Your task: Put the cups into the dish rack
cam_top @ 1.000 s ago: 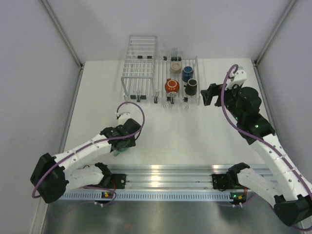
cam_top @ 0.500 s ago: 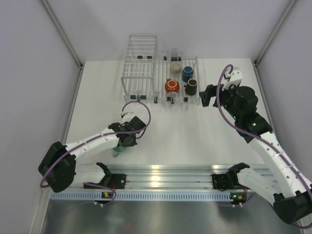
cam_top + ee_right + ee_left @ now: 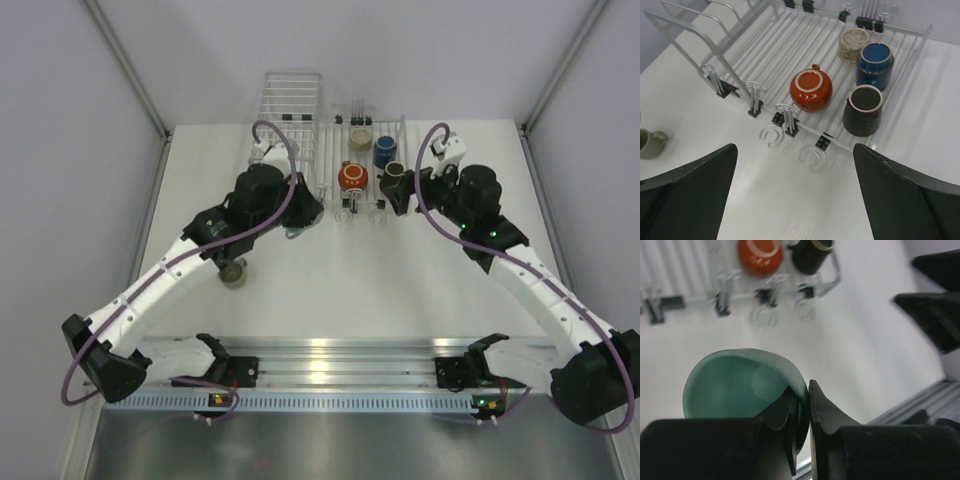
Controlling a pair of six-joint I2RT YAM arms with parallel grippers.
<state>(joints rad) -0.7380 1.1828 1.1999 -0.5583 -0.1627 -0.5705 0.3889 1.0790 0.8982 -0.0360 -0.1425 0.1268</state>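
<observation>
Next, my right gripper takes the mint-teal cup by its body, because my left gripper is pinching the mint-teal cup's rim point(image 3: 792, 371) and the cups on the rack stand upside down.
My left gripper point(image 3: 807, 390) is shut on the rim of the mint-teal cup point(image 3: 740, 385), one finger inside and one outside, and holds it off the table. From above, this gripper point(image 3: 300, 213) and the teal cup point(image 3: 293, 233) hang just short of the dish rack's point(image 3: 335, 150) near-left corner. In the dish rack point(image 3: 775, 50) stand an orange-red cup point(image 3: 811, 90), a dark blue cup point(image 3: 875, 62), a beige cup point(image 3: 852, 44) and a dark brown cup point(image 3: 862, 110). An olive-grey cup point(image 3: 233, 273) sits on the table. My right gripper point(image 3: 795, 200) is open and empty before the rack's front rim.
A taller wire basket point(image 3: 290, 115) stands left of the rack, close to my left wrist. Clear hooks point(image 3: 812, 157) stick out from the rack's front rim. My right gripper point(image 3: 397, 192) hovers at the rack's near-right corner. The arms' mounting rail point(image 3: 340, 365) runs along the near edge.
The left gripper closed on the teal cup, lifted it and carried it from the near-left table up to the rack. The olive-grey cup is now uncovered. The right gripper moved left toward the rack.
</observation>
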